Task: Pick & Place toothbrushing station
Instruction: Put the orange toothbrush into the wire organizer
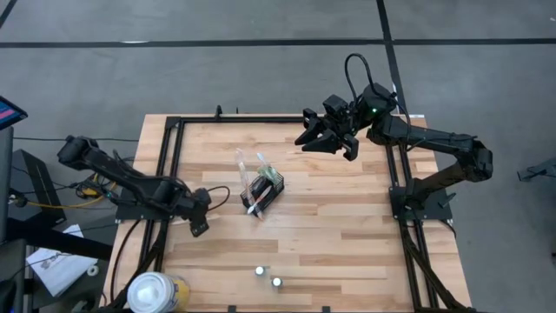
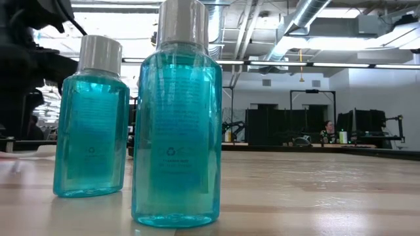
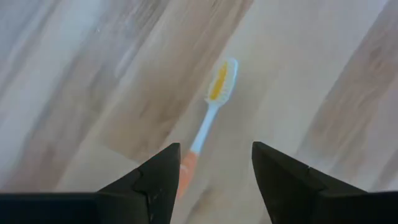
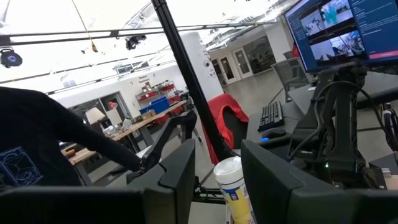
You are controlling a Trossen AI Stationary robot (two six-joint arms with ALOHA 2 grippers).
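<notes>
The toothbrush's pale neck (image 3: 203,131) reaches freely into the gap between the left gripper's open fingers, so the robot should continue to go down until the fingers are on both sides of the neck (image 3: 209,116), and then close them.
A small black wire-mesh holder (image 1: 267,186) stands on the wooden table near its middle, with slim white toothbrushes (image 1: 254,205) sticking out mostly at its far end. My left gripper (image 1: 199,226) is near the table's left edge, pointing steeply down, open (image 3: 216,149). Below it lies one toothbrush (image 3: 211,106) with yellow-orange bristles, a pale neck and an orange handle; the handle runs in beside one fingertip. My right gripper (image 1: 328,143) hangs open, raised over the far right of the table, with nothing between its fingers (image 4: 217,155). My left gripper stands open over the toothbrush, fingers pointing down and roughly along it. The orange handle (image 3: 186,169) passes close by the inner side of one finger (image 3: 163,171). Whether that finger touches the handle I cannot tell; the bristle head lies clear of both fingers.
Two small blue bottles (image 1: 259,271) (image 1: 276,282) stand near the front edge and fill the low view (image 2: 176,118). A large white-and-yellow round container (image 1: 156,293) sits at the near left corner. Black frame rails (image 1: 169,174) (image 1: 395,174) border the table left and right.
</notes>
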